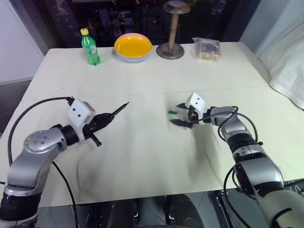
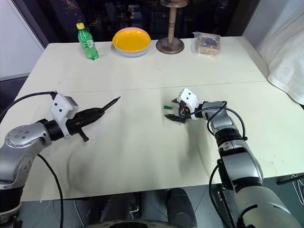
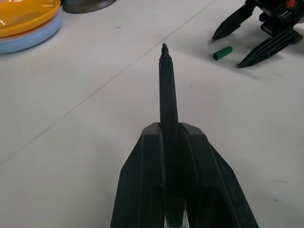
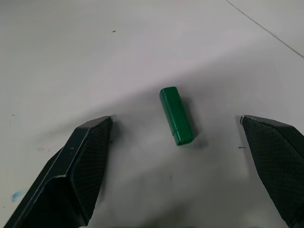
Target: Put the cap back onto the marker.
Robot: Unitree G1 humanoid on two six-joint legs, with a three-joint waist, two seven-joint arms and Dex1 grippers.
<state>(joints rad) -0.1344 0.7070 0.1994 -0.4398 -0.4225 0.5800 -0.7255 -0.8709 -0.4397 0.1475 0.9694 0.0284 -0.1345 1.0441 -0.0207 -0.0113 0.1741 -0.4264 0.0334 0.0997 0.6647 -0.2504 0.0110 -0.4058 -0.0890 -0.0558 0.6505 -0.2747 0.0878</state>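
My gripper will push the cap, and it will slide straight over the marker's tip and stay on, because the cap's sides (image 1: 172, 112) run smooth and straight (image 4: 176, 115).
The marker (image 1: 116, 110) is a thin dark stick held above the table on the left, tip pointing toward the middle. My left gripper (image 1: 102, 118) is shut on its rear part; in the left wrist view the marker (image 3: 168, 99) rises from between the closed fingers. The cap (image 1: 172, 112), a tiny green cylinder, lies flat on the white table (image 1: 142, 152) near the centre. My right gripper (image 1: 180, 114) stands open just to its right, low over the table. In the right wrist view the cap (image 4: 176, 115) lies ahead of the two spread fingers, touching neither.
Along the table's far edge stand a green soda bottle (image 1: 90, 47), a yellow bowl (image 1: 133, 47), a wooden stand (image 1: 171, 33) and a clear bag (image 1: 207, 49). White bedding (image 1: 287, 66) lies at the right.
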